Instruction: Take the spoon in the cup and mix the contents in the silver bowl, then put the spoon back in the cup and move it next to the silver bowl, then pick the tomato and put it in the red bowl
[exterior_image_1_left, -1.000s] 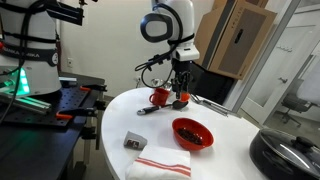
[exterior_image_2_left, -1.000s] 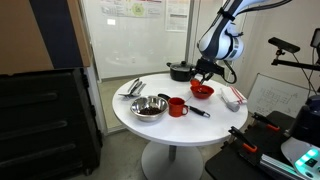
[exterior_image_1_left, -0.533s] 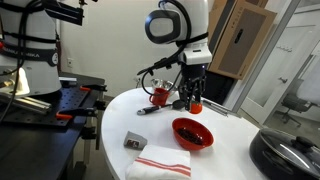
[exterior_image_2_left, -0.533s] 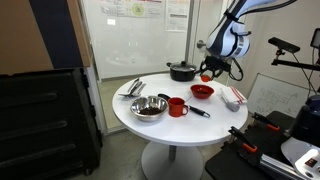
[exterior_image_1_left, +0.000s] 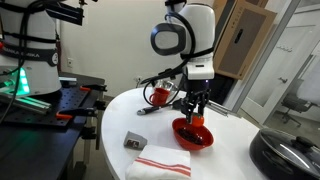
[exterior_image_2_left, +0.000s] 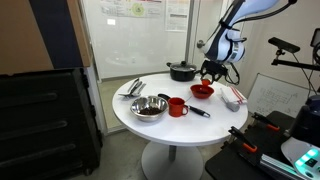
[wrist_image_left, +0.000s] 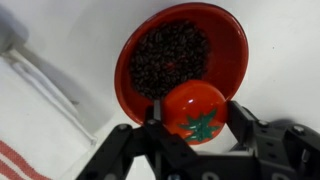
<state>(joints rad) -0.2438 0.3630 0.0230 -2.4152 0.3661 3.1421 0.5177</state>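
Observation:
My gripper keeps lowering the tomato, which hangs in it over the open red bowl, until the tomato is inside the bowl's rim beside the dark grains, and then lets go.
In the wrist view my gripper is shut on the tomato, a glossy red-orange ball with a green star-shaped top. It hangs over the near rim of the red bowl, which holds dark grains. In both exterior views the gripper hovers just above the red bowl. The red cup stands right beside the silver bowl. The spoon is too thin to make out.
A black pot sits close behind the red bowl. A red-striped white cloth and a small grey tumbler on its side lie near the table edge. A black serving spoon lies by the cup.
The arm has swung away from the cup and silver bowl, carrying the tomato, and now hangs lower over the red bowl. The jaws have kept the same grip.

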